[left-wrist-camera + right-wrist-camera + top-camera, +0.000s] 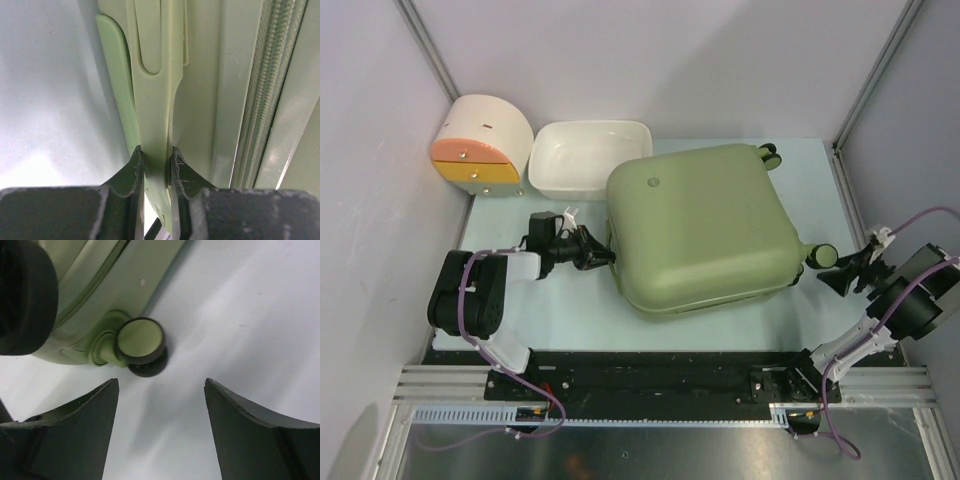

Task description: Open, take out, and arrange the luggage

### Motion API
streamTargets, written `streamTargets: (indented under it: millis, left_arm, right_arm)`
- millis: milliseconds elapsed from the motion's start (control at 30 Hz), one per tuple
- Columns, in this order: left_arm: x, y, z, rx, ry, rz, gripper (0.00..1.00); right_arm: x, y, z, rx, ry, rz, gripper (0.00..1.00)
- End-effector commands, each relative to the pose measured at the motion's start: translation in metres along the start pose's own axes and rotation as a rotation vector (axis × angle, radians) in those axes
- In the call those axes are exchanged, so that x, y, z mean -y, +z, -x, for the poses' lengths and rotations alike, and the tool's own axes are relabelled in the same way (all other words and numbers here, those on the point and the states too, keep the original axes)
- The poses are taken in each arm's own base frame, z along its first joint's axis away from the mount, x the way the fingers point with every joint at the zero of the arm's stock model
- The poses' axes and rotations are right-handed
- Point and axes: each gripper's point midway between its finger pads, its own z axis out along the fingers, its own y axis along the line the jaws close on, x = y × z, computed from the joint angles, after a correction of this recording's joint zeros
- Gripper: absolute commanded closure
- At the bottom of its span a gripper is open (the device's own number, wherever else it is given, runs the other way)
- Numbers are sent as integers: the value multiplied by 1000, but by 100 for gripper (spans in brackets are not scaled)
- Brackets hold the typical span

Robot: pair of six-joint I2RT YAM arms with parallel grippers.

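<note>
My gripper is going to pull the zipper (pixel 109 263), and it will slide along the luggage's wheeled end, because the groove (pixel 74 305) curves around the luggage's corner past the black wheel.
The olive-green luggage (pixel 705 225) lies flat and closed in the middle of the table. At its left side my left gripper (pixel 603 258) is shut on the luggage's green side handle (pixel 155 100). In the left wrist view the left gripper (pixel 156 152) pinches that strip from both sides, and the zipper (pixel 260 90) runs along the shell to the right. My right gripper (pixel 845 272) stands open at the luggage's right corner, just short of a black wheel (pixel 822 254). In the right wrist view the right gripper (pixel 162 382) holds nothing, with the wheel (pixel 141 341) ahead of its left finger.
A white rectangular tub (pixel 588 158) stands behind the luggage's left corner. A round cream drawer box with an orange front (pixel 480 145) sits left of it. Grey walls close in the table on the left, back and right. A second wheel (pixel 25 295) looms close in the right wrist view.
</note>
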Motion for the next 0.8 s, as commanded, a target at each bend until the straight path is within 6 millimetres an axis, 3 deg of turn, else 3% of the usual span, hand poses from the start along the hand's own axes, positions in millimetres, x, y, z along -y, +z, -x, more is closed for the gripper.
streamTargets:
  millis: [0,167,500,700,767]
  left_arm:
    - [-18,-4,29,106,124,77,100]
    - [-23,-6,30,107,123,90,100]
    - [-23,-5,34,101,120,85,100]
    - [-26,-4,31,89,118,85,100]
    - [-23,-4,33,93,126,77,100]
  right_arm:
    - [-49,15,-1,38,26,122,26]
    - [-77,27,-9,17,-94,192,27]
    - [-110,39,-7,6,-220,262,30]
    - [-117,41,-4,3,-267,271,34]
    - [-116,41,0,12,-286,265,39]
